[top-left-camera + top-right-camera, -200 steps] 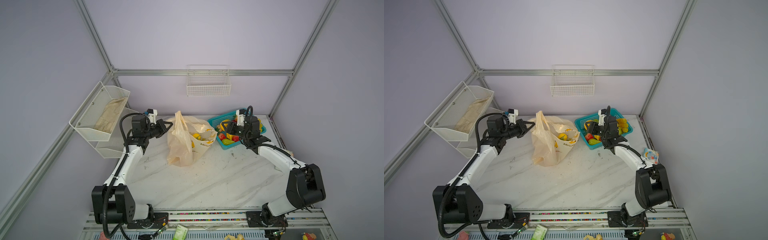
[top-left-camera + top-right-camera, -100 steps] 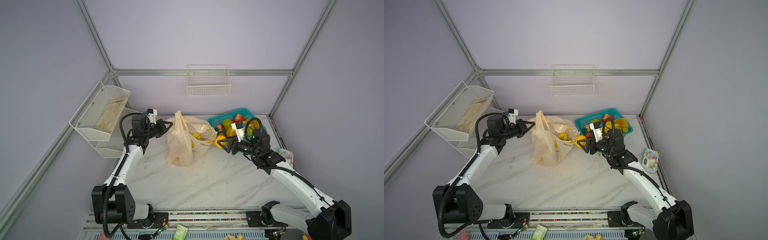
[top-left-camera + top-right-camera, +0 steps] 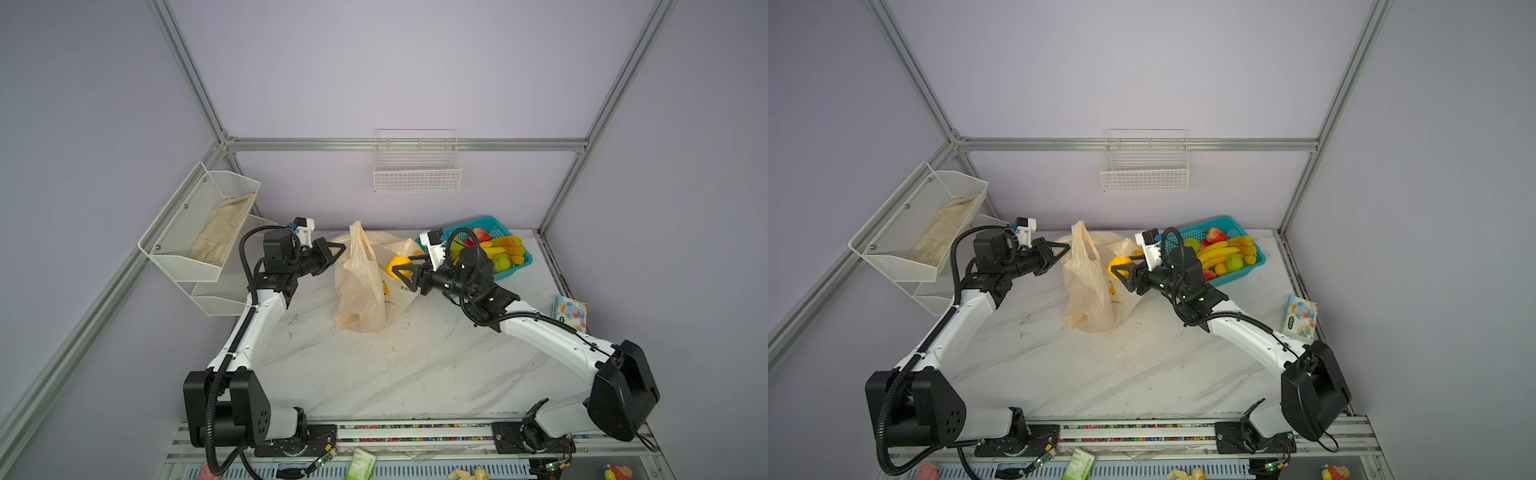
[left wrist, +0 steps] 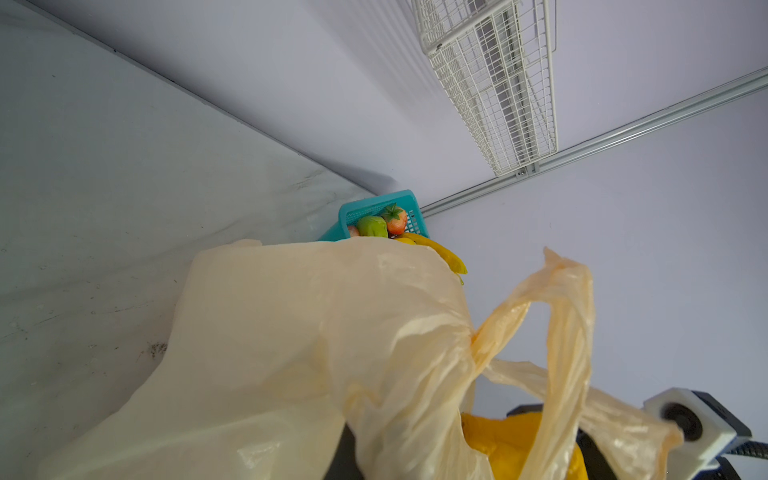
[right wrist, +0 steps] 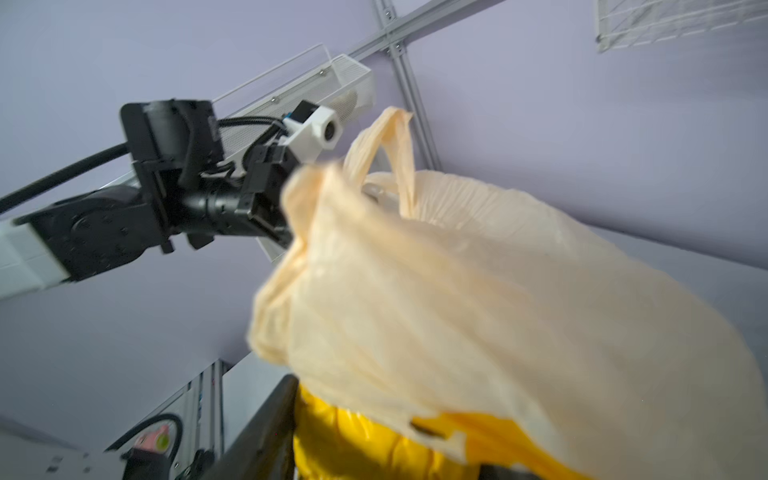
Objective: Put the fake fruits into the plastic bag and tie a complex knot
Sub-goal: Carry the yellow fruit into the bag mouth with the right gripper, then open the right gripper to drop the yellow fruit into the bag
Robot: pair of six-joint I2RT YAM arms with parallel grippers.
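Observation:
The yellow fruit (image 3: pixel 397 266) is at the bag's opening (image 3: pixel 385 254) and my left gripper is holding the bag's rim, so my right gripper should keep going inside and let go there.
The plastic bag (image 3: pixel 365 291) (image 3: pixel 1088 291) stands at the middle back of the table, one handle loop (image 3: pixel 356 235) sticking up. My left gripper (image 3: pixel 337 250) (image 3: pixel 1061 249) is shut on the bag's left rim; in the left wrist view the bag (image 4: pixel 311 332) hides its jaws. My right gripper (image 3: pixel 405 268) (image 3: pixel 1124 268) is shut on a ribbed yellow fruit (image 3: pixel 398 262) (image 5: pixel 353 440) at the bag's right-hand mouth. More fake fruits (image 3: pixel 498 249) lie in the teal basket (image 3: pixel 492 220). No knot shows.
A white wire basket (image 3: pixel 417 174) hangs on the back wall. White mesh shelves (image 3: pixel 199 232) holding a folded cloth stand at the left wall, close behind my left arm. A printed tissue pack (image 3: pixel 569 311) lies by the table's right edge.
My right arm has swung left from the teal basket to the bag's mouth, carrying the yellow fruit. The left gripper has kept its hold on the bag without moving.

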